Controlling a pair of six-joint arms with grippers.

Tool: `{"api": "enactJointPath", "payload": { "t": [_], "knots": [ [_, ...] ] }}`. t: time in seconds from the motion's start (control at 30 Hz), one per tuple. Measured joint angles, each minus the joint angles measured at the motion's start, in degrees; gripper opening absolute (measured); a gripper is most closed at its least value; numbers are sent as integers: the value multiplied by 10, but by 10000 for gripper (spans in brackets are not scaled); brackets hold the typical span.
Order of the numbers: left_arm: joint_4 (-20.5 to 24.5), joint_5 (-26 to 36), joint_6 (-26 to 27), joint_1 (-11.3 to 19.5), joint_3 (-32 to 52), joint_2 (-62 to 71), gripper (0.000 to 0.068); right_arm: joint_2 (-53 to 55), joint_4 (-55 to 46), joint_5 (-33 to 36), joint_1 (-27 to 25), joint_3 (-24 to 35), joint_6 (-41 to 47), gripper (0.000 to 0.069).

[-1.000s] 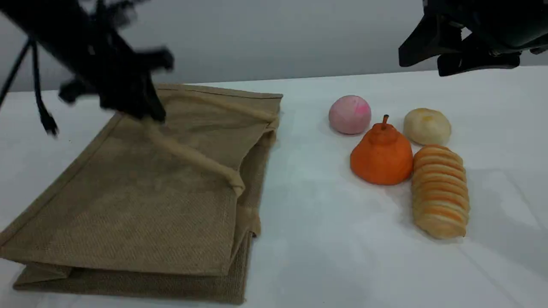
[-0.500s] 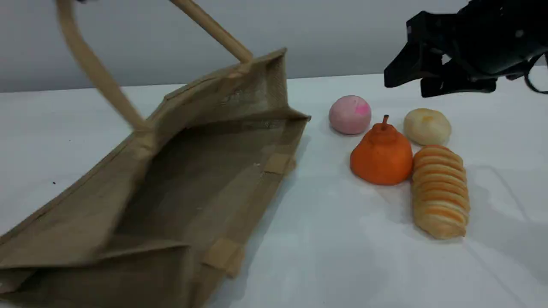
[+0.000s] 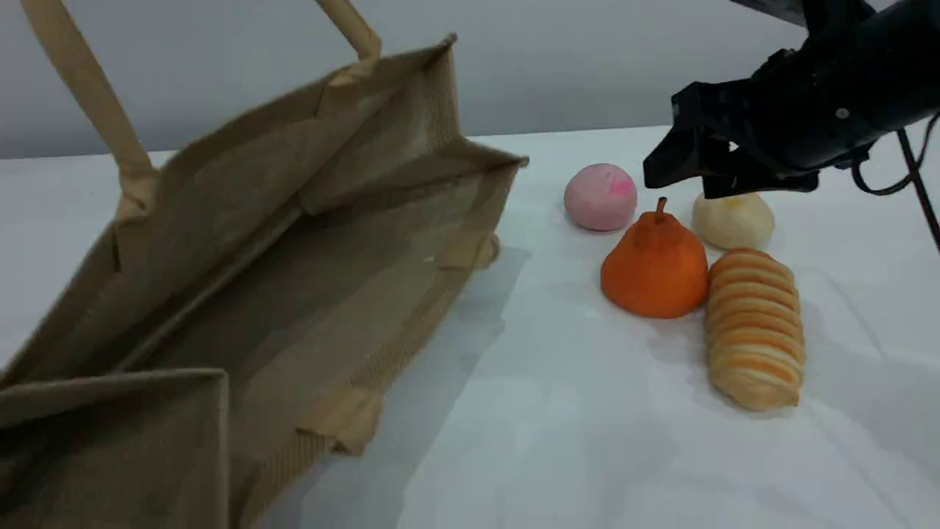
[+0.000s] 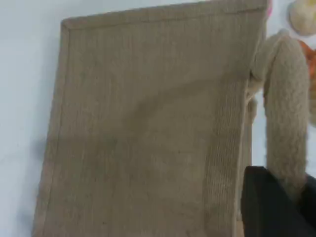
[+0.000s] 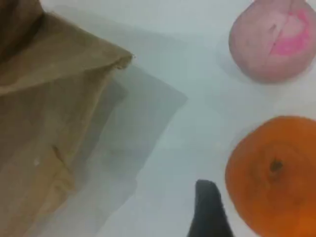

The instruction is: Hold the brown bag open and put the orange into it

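Note:
My gripper will lift the orange (image 3: 653,267) free and leave the striped bread roll (image 3: 756,330) behind, since the roll lies flat and only touches the orange's side.
The brown bag (image 3: 242,272) stands tilted on the left with its mouth wide open toward the camera, hanging from one beige handle (image 3: 81,81) that runs off the top edge. In the left wrist view that handle (image 4: 284,113) runs down into my left gripper (image 4: 289,197), which is shut on it; the scene view does not show this gripper. The orange (image 3: 655,266) sits upright on the table to the right of the bag. My right gripper (image 3: 690,176) hovers open just above and behind it. In the right wrist view one fingertip (image 5: 210,212) lies left of the orange (image 5: 276,173).
A pink ball (image 3: 600,196) lies behind the orange, a pale bun (image 3: 734,220) sits under the right gripper, and a striped bread roll (image 3: 755,327) touches the orange's right side. White table (image 3: 558,411) stretches between the bag and the foods.
The bag went from lying flat to hanging open by its handle as the left arm rose out of the scene view. The right gripper came down and left toward the orange.

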Motion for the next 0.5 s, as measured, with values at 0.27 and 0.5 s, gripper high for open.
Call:
{"api": "enactJointPath", "payload": {
  "t": [0.27, 0.5],
  "knots": [
    [-4, 2, -5, 0, 0, 0, 87, 42, 0, 0, 0, -19, 0, 409],
    [-10, 2, -6, 0, 0, 0, 87, 73, -1, -15, 0, -40, 0, 409]
  ]
}}
